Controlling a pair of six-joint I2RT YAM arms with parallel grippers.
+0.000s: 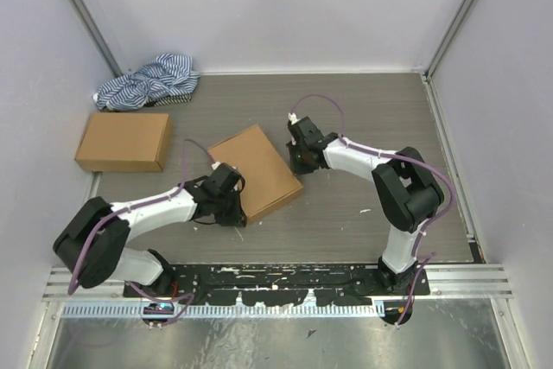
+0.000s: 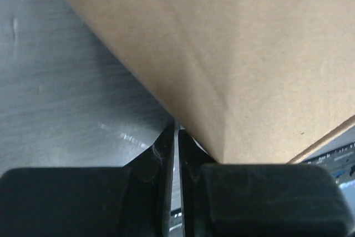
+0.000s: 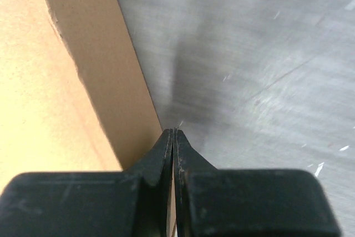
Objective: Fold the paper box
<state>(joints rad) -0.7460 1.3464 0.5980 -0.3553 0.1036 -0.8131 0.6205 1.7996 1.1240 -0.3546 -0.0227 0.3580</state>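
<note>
The paper box (image 1: pixel 259 167) lies at a slant against my right gripper. My right gripper should move away while my left gripper pushes the box to the back wall (image 1: pixel 248 77).
The paper box (image 1: pixel 259 170) lies closed and flat on the grey table, a plain brown shallow box turned at an angle. My left gripper (image 1: pixel 230 202) is shut and empty, pressed against the box's near-left side. In the left wrist view the box (image 2: pixel 249 54) fills the upper right, and the shut gripper (image 2: pixel 176 129) sits just under its corner. My right gripper (image 1: pixel 300 162) is shut and empty at the box's right edge. In the right wrist view the gripper (image 3: pixel 174 131) rests by the box's side wall (image 3: pixel 94 65).
A ready-made brown cardboard box (image 1: pixel 123 142) stands at the left. A blue-white striped cloth (image 1: pixel 151 81) is bunched at the back left. White walls enclose the table (image 1: pixel 371 118) on three sides. A metal rail (image 1: pixel 276 278) runs along the near edge.
</note>
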